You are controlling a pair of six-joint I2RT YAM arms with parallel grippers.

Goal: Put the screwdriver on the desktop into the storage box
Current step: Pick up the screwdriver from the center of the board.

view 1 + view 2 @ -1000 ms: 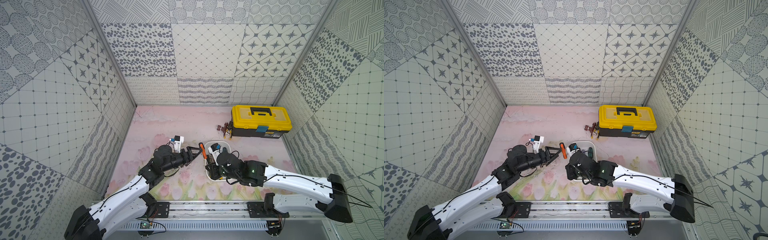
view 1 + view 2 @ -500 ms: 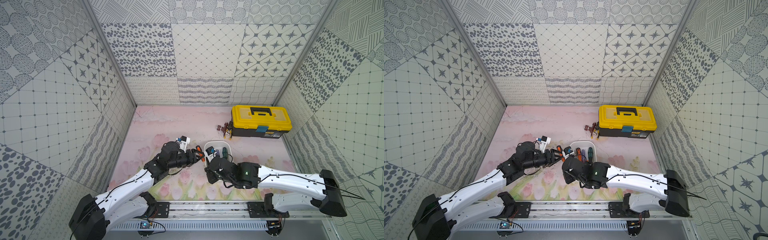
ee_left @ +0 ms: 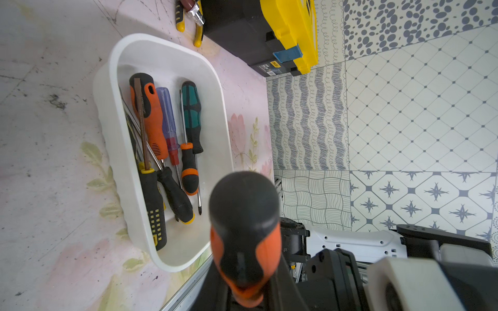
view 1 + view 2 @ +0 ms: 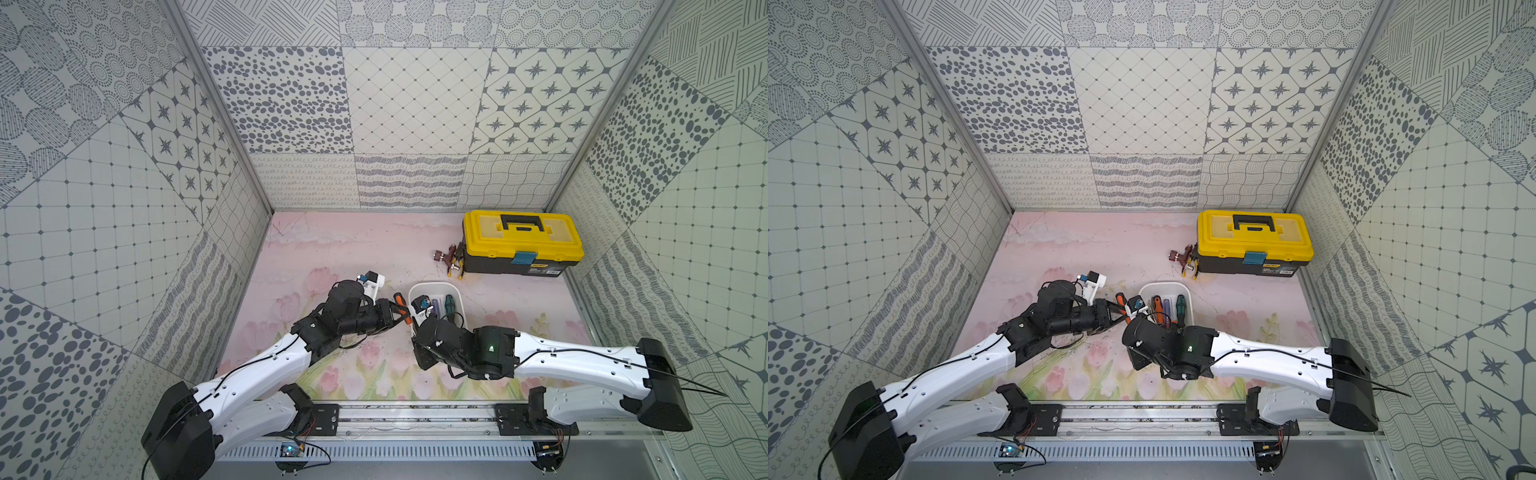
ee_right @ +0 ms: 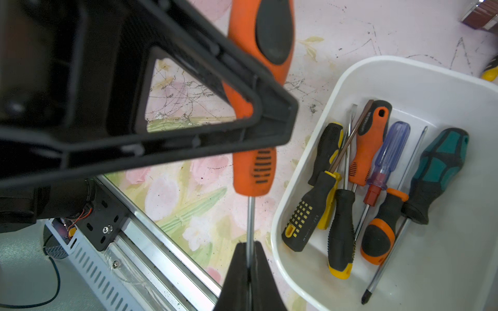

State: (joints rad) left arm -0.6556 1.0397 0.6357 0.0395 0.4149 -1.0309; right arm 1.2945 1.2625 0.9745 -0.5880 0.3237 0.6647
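My left gripper should open and move back from the screwdriver's handle (image 5: 254,176), since both grippers are closed on the screwdriver. It should do this before my right gripper takes the screwdriver to the storage box (image 4: 438,293).
An orange-and-black screwdriver (image 5: 253,167) hangs above the desktop (image 4: 353,249), just left of the white storage box (image 4: 432,285). My right gripper (image 5: 250,247) is shut on its metal shaft. My left gripper (image 3: 246,274) is shut on its handle (image 3: 244,229), one finger crossing the handle in the right wrist view. In both top views the two grippers meet at the screwdriver (image 4: 401,301) (image 4: 1120,300) beside the box's left rim (image 4: 1165,285). Several other screwdrivers lie in the box (image 3: 167,45) (image 5: 404,60).
A yellow-lidded black toolbox (image 4: 521,241) stands at the back right, with pliers (image 4: 451,264) on the floor at its left end. The metal rail (image 4: 415,415) runs along the front edge. Patterned walls close in three sides.
My left arm has reached rightward and its jaws have closed from wide open onto the screwdriver's handle. My right arm has kept its grip on the shaft and drawn slightly toward the front.
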